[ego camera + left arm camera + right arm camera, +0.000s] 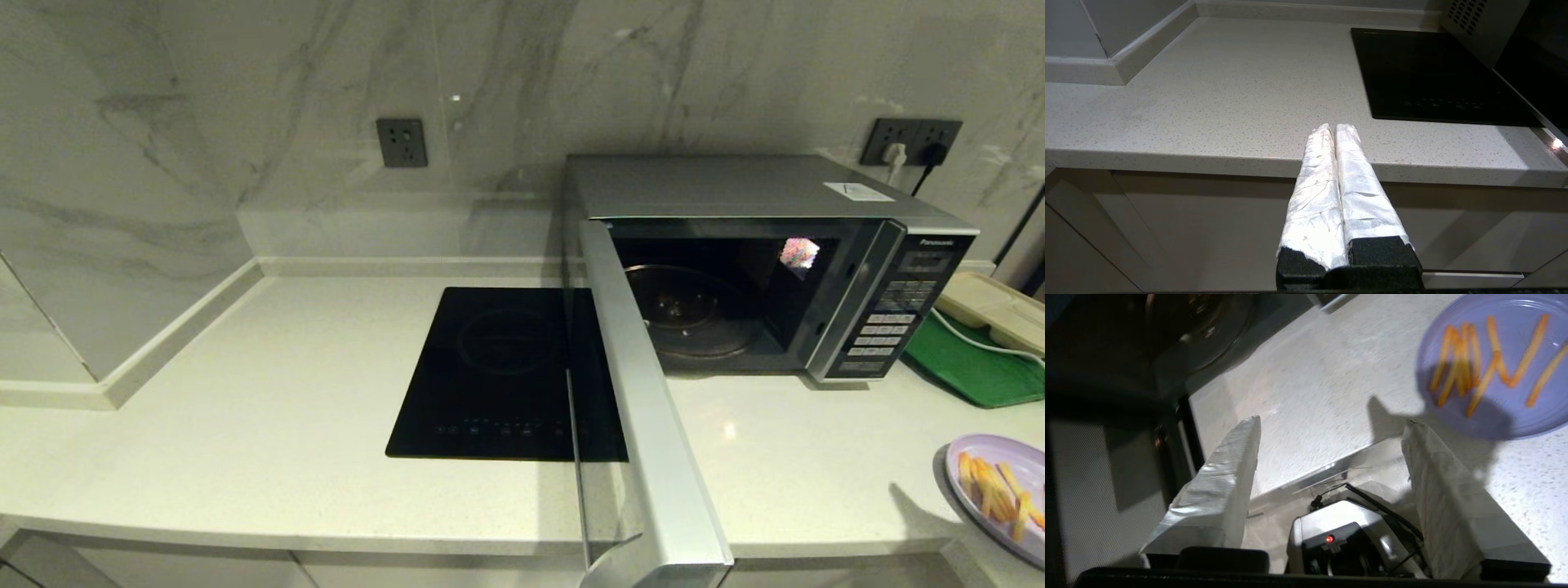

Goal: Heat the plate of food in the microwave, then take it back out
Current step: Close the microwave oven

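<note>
My gripper will make the microwave door (pixel 654 421) swing sideways across the turntable opening when it pushes the door, because the door is joined to the upright edge (pixel 590 240) beside the cooktop.
The silver-grey microwave (pixel 759 192) stands at the back right of the counter, its door (pixel 645 425) swung wide open toward me. Its glass turntable (pixel 694 314) is bare. The pale lilac plate of food (pixel 1000 490), with thin orange fries, lies on the counter at the far right front. In the right wrist view the plate of food (pixel 1498 363) lies ahead of my open right gripper (pixel 1331 424), which hovers above the counter's front edge with nothing between its fingers. My left gripper (pixel 1335 128) is shut and empty, held low in front of the counter edge, left of the cooktop. Neither gripper shows in the head view.
A flat black glass cooktop (pixel 506 371) is set in the counter left of the microwave. A green tray (pixel 976 363) with a beige compartment tray (pixel 992 306) on it sits right of the microwave. Marble walls close off the back and left.
</note>
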{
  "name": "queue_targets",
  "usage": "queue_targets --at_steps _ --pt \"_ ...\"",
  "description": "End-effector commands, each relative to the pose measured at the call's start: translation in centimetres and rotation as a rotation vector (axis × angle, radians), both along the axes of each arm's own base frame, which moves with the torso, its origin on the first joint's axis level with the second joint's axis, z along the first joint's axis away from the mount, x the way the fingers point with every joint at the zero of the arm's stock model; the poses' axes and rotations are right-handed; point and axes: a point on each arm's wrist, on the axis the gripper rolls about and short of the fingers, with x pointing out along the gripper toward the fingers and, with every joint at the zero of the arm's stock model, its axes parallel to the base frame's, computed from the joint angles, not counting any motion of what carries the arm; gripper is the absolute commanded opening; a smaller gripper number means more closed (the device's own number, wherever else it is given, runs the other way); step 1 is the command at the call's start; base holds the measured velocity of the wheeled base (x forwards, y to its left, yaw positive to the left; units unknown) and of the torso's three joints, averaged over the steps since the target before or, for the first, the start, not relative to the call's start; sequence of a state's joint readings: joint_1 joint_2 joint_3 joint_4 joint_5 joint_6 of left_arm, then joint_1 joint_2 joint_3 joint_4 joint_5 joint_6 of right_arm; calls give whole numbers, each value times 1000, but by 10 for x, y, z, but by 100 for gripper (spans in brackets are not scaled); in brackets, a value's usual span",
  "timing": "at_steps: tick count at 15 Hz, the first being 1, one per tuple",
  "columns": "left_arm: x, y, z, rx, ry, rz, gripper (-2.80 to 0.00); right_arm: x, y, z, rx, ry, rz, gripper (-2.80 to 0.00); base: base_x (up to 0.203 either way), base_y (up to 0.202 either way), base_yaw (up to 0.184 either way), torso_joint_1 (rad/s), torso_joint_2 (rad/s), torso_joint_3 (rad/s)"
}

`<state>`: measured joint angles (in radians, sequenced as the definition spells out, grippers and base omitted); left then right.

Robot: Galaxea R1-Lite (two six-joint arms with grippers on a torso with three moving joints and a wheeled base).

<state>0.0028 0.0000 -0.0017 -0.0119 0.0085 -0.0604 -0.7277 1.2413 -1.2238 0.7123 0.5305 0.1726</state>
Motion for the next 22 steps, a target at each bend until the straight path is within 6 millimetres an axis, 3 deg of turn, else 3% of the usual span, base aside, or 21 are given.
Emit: queue_targets --at_steps 1,2,5,8,10,11,13,16,19,22 --pt "0 0 0 -1 0 1 -280 -40 48 22 -94 -104 98 0 0 0 0 0 0 0" --pt "0 0 0 -1 0 1 -280 -57 65 26 -123 -121 152 -280 0 0 0 0 0 0" --pt "0 0 0 -1 0 1 -280 -122 105 27 -242 -105 292 -280 0 0 0 0 0 0" --pt "0 0 0 -1 0 1 -280 -179 134 24 -378 -136 303 -280 0 0 0 0 0 0" --pt "0 0 0 -1 0 1 -280 -210 151 22 -461 -128 249 -280 0 0 0 0 0 0" --pt "0 0 0 -1 0 1 -280 -215 158 21 -490 -118 193 -280 0 0 0 0 0 0" --pt "0 0 0 -1 0 1 -280 -206 166 24 -520 -87 103 -280 0 0 0 0 0 0" --pt "0 0 0 -1 0 1 -280 -169 170 41 -534 -100 103 -280 0 0 0 0 0 0" --pt "0 0 0 -1 0 1 -280 -140 190 57 -643 -176 19 -280 0 0 0 0 0 0" --pt "0 0 0 -1 0 1 -280 -129 195 69 -711 -233 49 -280 0 0 0 0 0 0"
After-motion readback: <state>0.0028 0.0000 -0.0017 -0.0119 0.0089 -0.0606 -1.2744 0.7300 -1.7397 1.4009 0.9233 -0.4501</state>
